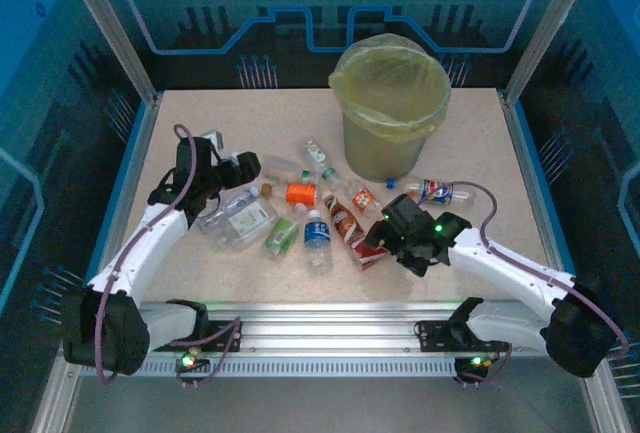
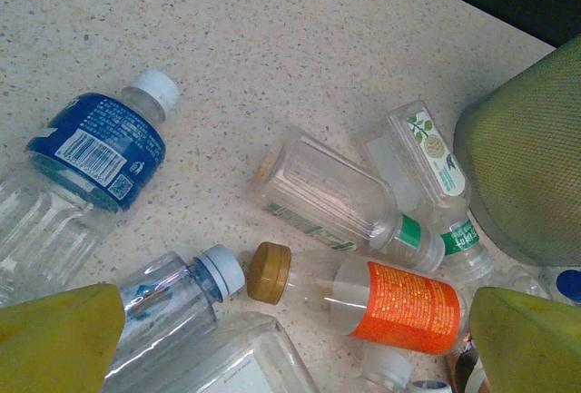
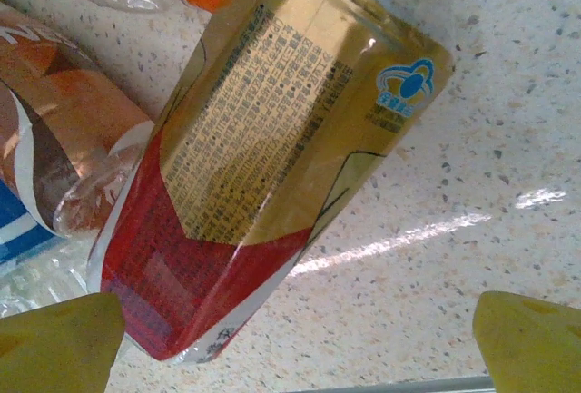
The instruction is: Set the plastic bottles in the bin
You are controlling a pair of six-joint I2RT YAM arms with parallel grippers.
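The red-and-gold bottle's gold half (image 3: 268, 116) is still beyond the gap of my open fingers (image 3: 300, 343). My right gripper should keep going toward that half and close around it.
Several plastic bottles lie in a heap on the table in front of the bin (image 1: 390, 103), a grey-olive bucket lined with a yellow-green bag. Among them are an orange-label bottle (image 1: 300, 193), a blue-label one (image 1: 317, 233) and a red-and-gold one (image 1: 370, 249). My left gripper (image 1: 240, 167) hovers open at the heap's left edge. In its wrist view the gripper (image 2: 290, 346) spans the orange-label, gold-capped bottle (image 2: 390, 300) and a pale-capped clear bottle (image 2: 172, 298). My right gripper (image 1: 386, 225) is open over the red-and-gold bottle (image 3: 263, 157), which lies nearer its left finger (image 3: 54, 346).
Another bottle with a blue-and-red label (image 1: 432, 191) lies apart, right of the bin's foot. The bin's wall (image 2: 536, 166) rises at the right of the left wrist view. Bare speckled tabletop (image 1: 200, 113) stretches left of the bin. A metal rail (image 1: 330, 318) runs along the near edge.
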